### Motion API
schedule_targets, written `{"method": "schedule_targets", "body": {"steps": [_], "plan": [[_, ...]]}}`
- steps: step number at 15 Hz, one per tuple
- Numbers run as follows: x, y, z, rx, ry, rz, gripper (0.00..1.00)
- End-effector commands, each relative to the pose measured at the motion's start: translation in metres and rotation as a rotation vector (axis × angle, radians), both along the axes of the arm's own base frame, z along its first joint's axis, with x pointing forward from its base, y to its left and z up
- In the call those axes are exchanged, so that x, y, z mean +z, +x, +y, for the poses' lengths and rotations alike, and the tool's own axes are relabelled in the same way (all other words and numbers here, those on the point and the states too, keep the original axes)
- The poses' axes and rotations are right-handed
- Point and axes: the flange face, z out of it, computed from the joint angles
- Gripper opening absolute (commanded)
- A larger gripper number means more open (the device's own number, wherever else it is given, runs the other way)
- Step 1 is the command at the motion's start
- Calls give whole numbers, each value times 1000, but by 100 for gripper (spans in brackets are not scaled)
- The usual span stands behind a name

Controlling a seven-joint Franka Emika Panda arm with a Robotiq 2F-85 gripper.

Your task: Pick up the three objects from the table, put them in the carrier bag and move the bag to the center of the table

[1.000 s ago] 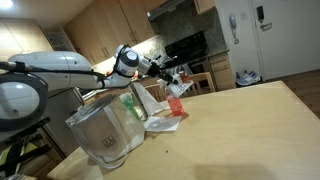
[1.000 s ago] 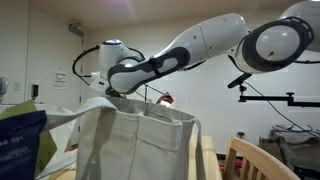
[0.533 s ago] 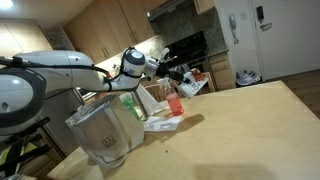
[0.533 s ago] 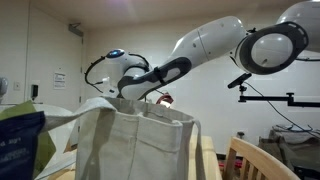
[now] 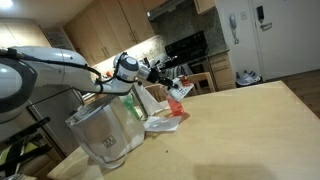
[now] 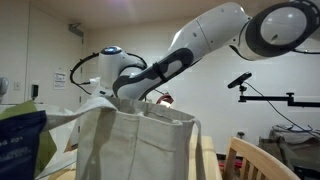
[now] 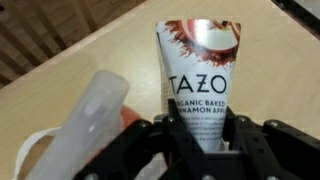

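The packet is hanging past the carrier bag's rim (image 5: 123, 101), beside the bottle, so the robot's gripper should raise it clear and bring it back high over the bag's opening (image 5: 95, 111).
My gripper (image 7: 200, 120) is shut on the red-and-white packet (image 7: 200, 60), a white sachet with a red picture at its far end, gripping its lower part. In an exterior view the gripper (image 5: 170, 76) holds the packet (image 5: 179, 90) in the air above the light-wood table (image 5: 250, 120), behind the whitish carrier bag (image 5: 100, 135). The bag (image 6: 140, 145) fills the foreground in an exterior view and hides the fingers; a red bit (image 6: 165, 98) shows over its rim. A blue carton (image 6: 20, 140) sits at the left edge. I cannot make out the pale boxy item.
A pale translucent piece (image 7: 85, 125) lies beside my fingers in the wrist view. Crumpled pale material (image 5: 160, 122) lies on the table next to the bag. Kitchen cabinets and a stove (image 5: 190, 48) stand behind. A wooden chair (image 6: 255, 160) stands near the table.
The gripper came down slightly with the packet. It has kept hold of the packet throughout.
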Motion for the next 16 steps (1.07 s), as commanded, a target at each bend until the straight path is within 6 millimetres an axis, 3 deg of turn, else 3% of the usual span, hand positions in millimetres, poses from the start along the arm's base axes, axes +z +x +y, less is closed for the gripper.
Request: {"method": "schedule_targets", "body": {"steps": [1,7,8,16], "plan": [[23,-23,16,56,15,-12,15],[40,-53,0,0,-27,1,15],[28,-32,10,23,-23,-5,40],[30,-45,1,5,-32,19,40]]}}
